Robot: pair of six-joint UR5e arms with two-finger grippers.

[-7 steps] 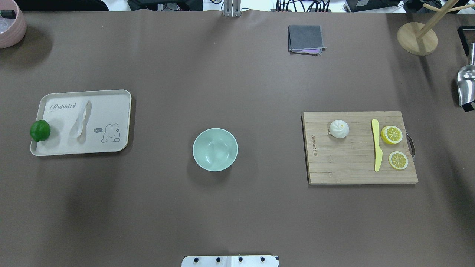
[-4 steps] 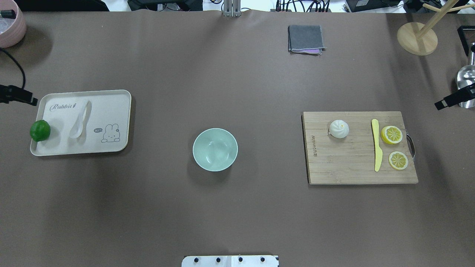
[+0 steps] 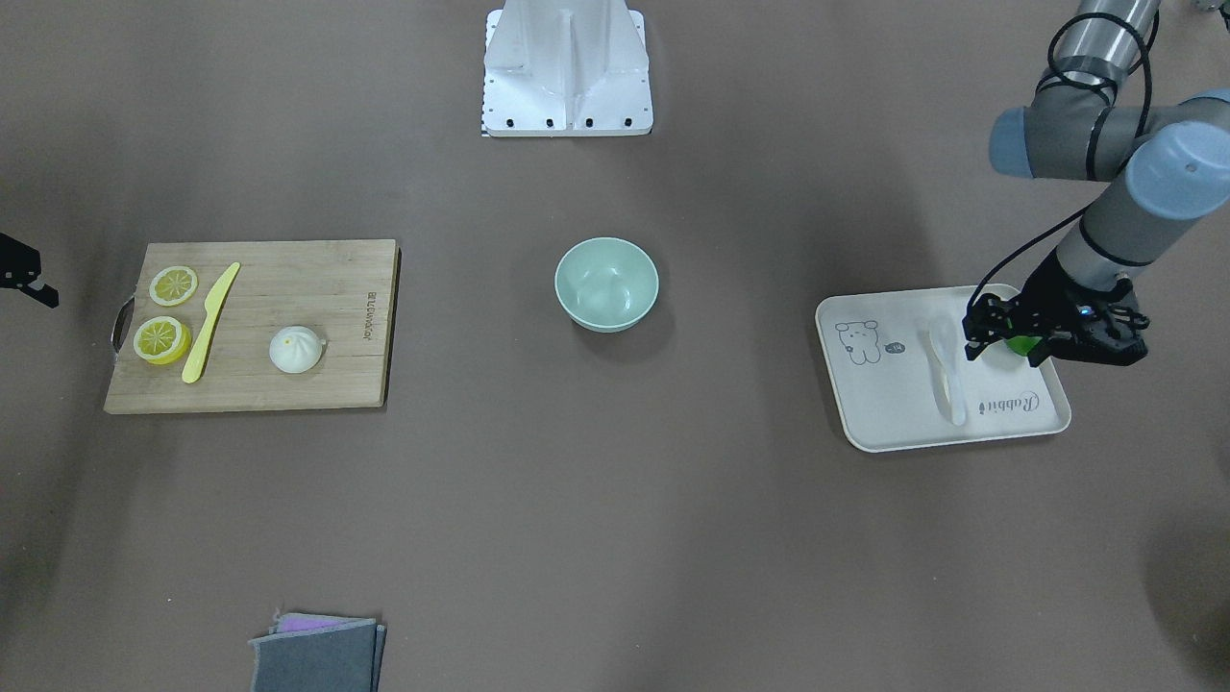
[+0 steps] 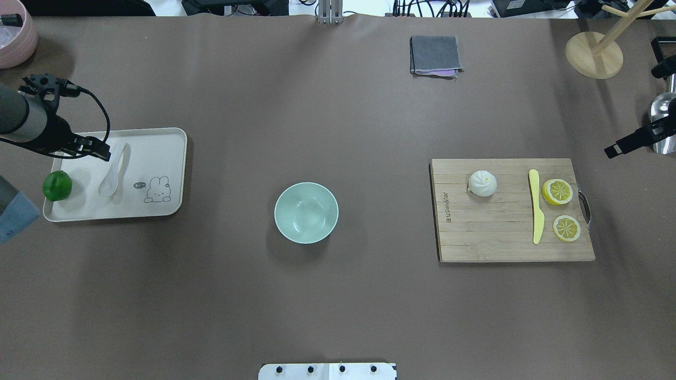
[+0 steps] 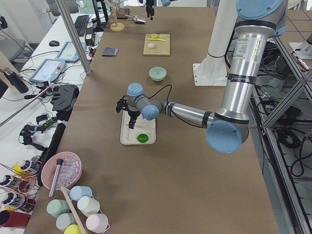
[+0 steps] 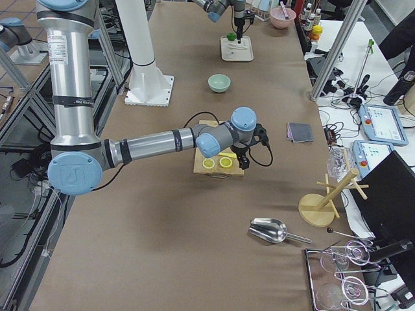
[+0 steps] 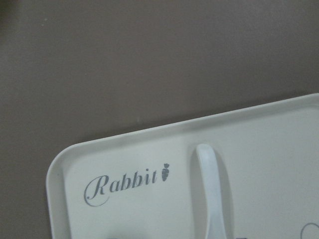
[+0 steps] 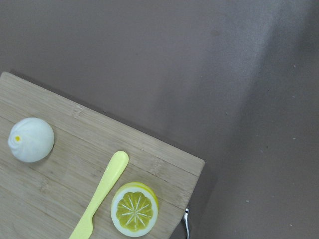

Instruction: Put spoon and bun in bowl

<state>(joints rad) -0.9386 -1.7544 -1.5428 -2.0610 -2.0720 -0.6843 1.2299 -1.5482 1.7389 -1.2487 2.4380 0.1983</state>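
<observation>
The white spoon is about as long as the mint-green bowl's width [image 3: 606, 284], so its handle [image 3: 955, 398] should lean out over the bowl's rim when I lower the spoon in.
The white spoon [image 4: 113, 171] lies on the cream rabbit tray [image 4: 158, 158]; its handle shows in the left wrist view [image 7: 212, 189]. The white bun [image 4: 482, 183] sits on the wooden cutting board [image 4: 496, 232] and shows in the right wrist view [image 8: 31, 139]. The mint-green bowl [image 4: 306, 212] stands empty at the table's middle. My left gripper [image 3: 1001, 344] hovers open and empty above the tray's far left part, beside the spoon's handle. My right gripper [image 4: 612, 150] hangs off the board's far right corner; only one finger shows, so I cannot tell its state.
A green lime [image 4: 57, 186] sits on the tray's left edge. A yellow knife [image 4: 536, 211] and two lemon slices [image 4: 557, 191] lie on the board. A grey cloth [image 4: 434, 55], a wooden stand [image 4: 593, 55], a metal scoop [image 4: 663, 113] and a pink bowl [image 4: 13, 37] lie at the table's far side and edges.
My left arm has come in from the left edge to over the tray's far left part. My right gripper has come in a little from the right edge, toward the board.
</observation>
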